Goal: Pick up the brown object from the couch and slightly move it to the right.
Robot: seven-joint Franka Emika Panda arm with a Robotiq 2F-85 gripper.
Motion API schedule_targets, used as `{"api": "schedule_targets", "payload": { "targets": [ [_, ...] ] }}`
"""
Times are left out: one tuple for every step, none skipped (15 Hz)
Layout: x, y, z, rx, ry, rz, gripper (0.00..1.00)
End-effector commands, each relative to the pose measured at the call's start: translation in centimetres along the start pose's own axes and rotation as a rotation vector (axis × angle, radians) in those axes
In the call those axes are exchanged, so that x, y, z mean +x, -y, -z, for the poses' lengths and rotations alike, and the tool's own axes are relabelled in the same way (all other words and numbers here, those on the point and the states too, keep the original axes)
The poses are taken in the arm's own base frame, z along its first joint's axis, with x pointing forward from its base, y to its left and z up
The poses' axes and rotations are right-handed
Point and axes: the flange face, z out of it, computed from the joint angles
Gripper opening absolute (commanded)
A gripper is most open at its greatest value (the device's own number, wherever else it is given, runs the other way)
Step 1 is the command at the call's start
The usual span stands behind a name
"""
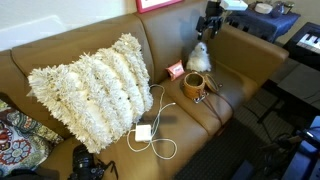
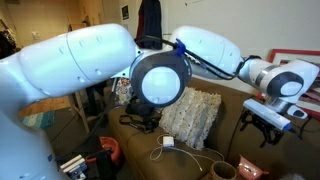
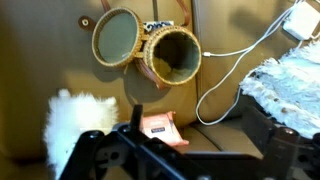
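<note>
The orange packet (image 3: 163, 127) behind the pot is under my open gripper, so next I move back towards the couch's front edge and come down over the round lid (image 3: 117, 37).
The brown object (image 3: 172, 55) is a small tan woven pot standing upright, its dark hollow facing the wrist camera and a round lid (image 3: 118, 37) beside it. It rests on the seat of the caramel leather couch (image 1: 100, 35), near the arm, in both exterior views (image 1: 195, 86) (image 2: 224, 171). My gripper (image 3: 185, 160) hangs well above it, open and empty, dark fingers (image 3: 90, 150) spread wide. From outside the gripper (image 1: 210, 28) (image 2: 262, 122) is over the couch's back corner.
A white fluffy plush (image 1: 200, 55) sits behind the pot, with a small orange packet (image 1: 175, 70) beside it. A big shaggy white pillow (image 1: 95, 85) fills the middle seat. A white charger and cable (image 1: 145, 132) trail towards the pot. A keyboard (image 1: 305, 42) stands beyond the arm.
</note>
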Motion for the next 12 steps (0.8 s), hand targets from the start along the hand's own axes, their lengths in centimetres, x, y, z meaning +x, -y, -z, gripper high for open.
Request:
{"api": "schedule_targets", "payload": {
  "targets": [
    [-0.4, 3.0, 7.2, 0.02, -0.07, 0.058, 1.0],
    [-0.8, 3.7, 9.1, 0.012, -0.068, 0.059, 1.0],
    [-1.2, 4.4, 10.7, 0.007, -0.072, 0.063, 1.0],
    [-1.7, 4.7, 11.8, 0.002, -0.069, 0.064, 1.0],
    [-2.1, 4.9, 12.7, -0.001, -0.063, 0.064, 1.0],
    [-2.6, 4.9, 13.0, -0.002, -0.055, 0.059, 1.0],
    [-3.0, 4.9, 13.2, -0.004, -0.047, 0.052, 1.0],
    [-3.5, 4.8, 13.1, -0.005, -0.036, 0.043, 1.0],
    [-4.0, 4.8, 12.8, -0.006, -0.023, 0.037, 1.0],
    [-4.6, 4.7, 12.3, -0.01, -0.002, 0.026, 1.0],
    [-5.1, 4.5, 11.7, -0.007, 0.021, 0.017, 1.0],
    [-5.5, 4.3, 10.9, -0.003, 0.039, 0.007, 1.0]
  ]
}}
